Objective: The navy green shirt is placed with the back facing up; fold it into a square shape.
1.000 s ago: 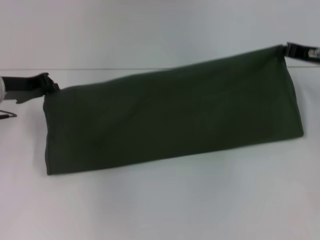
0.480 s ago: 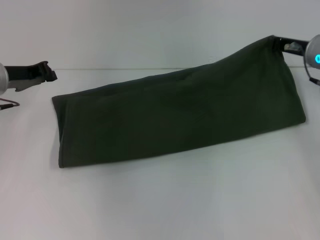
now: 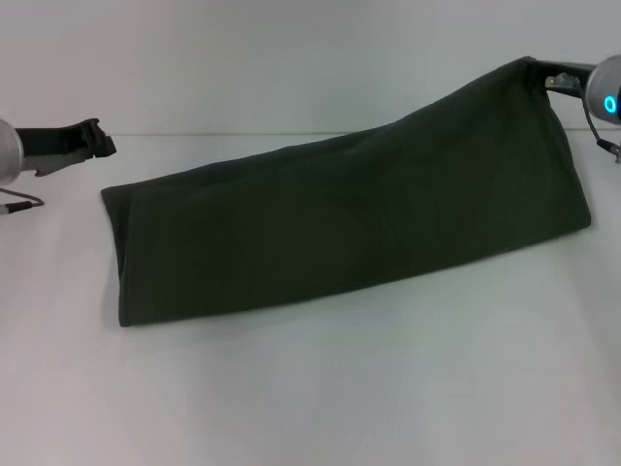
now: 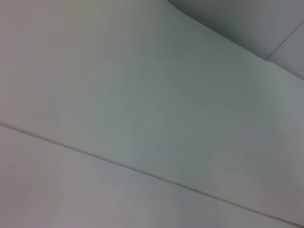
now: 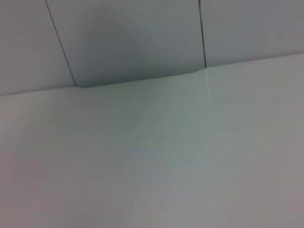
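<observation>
The folded shirt (image 3: 495,121) slants outward toward my right gripper. I should let go of its corner there, and my left gripper should pull the opposite end (image 3: 130,296) to make the shirt straight.
The navy green shirt (image 3: 349,218) is folded into a long dark olive band, plain side showing, and lies across the white table (image 3: 310,388). Its left end rests flat. Its far right corner is lifted off the table, pinched by my right gripper (image 3: 545,78) at the head view's upper right. My left gripper (image 3: 95,139) hovers at the far left, shut and empty, a short way above and left of the shirt's left end. Both wrist views show only white surface and wall; neither shows the shirt.
The white table stretches bare in front of the shirt (image 3: 310,408). A wall stands behind the table's back edge (image 3: 243,133). A thin cable (image 3: 19,204) hangs below my left arm.
My left gripper has let go of the shirt's left corner, and that end has dropped flat onto the table. My right gripper has lifted its corner slightly higher and moved it inward.
</observation>
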